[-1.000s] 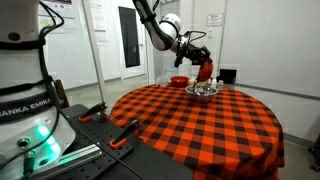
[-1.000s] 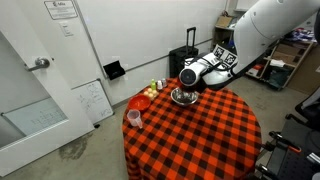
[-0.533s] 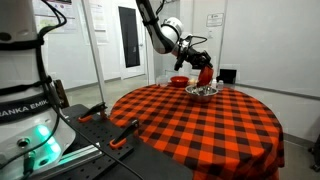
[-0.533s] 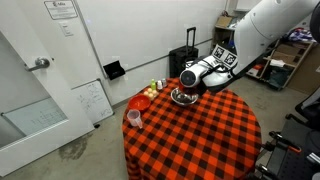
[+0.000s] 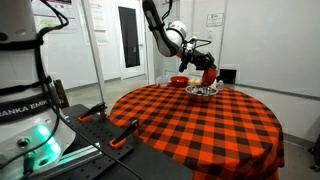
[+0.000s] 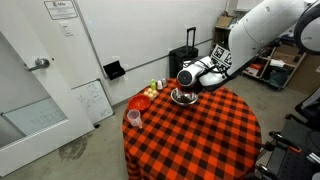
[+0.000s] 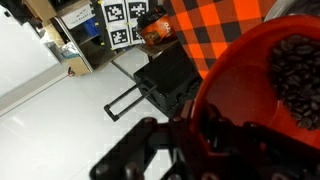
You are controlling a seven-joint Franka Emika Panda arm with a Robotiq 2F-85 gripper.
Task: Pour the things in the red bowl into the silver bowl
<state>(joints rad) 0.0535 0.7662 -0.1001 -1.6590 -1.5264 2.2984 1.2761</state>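
The tilted red bowl still has dark bits (image 7: 298,80) inside it, so next my gripper tilts it more steeply over the silver bowl (image 6: 184,98) before turning it level and taking it away.
The orange-red bowl (image 5: 208,75) is held tilted, well off level, just above the silver bowl (image 5: 203,91) at the far side of the checkered table. My gripper (image 5: 200,66) is shut on the red bowl's rim. In the wrist view the red bowl (image 7: 245,95) fills the right side, with dark bits (image 7: 296,62) lying inside it, and the gripper's fingers (image 7: 192,135) clamp its edge. In an exterior view the gripper (image 6: 192,76) hangs over the silver bowl (image 6: 182,97). The silver bowl is partly in the wrist view.
A darker red bowl (image 5: 178,80) (image 6: 142,102) sits beside the silver bowl. A clear cup (image 6: 134,118) stands near the table's edge. A black suitcase (image 7: 170,82) (image 6: 186,60) stands on the floor behind the table. The red-black cloth (image 5: 200,125) covers the round table.
The gripper with the red bowl has shifted slightly sideways and down over the silver bowl; the bowl stays tilted.
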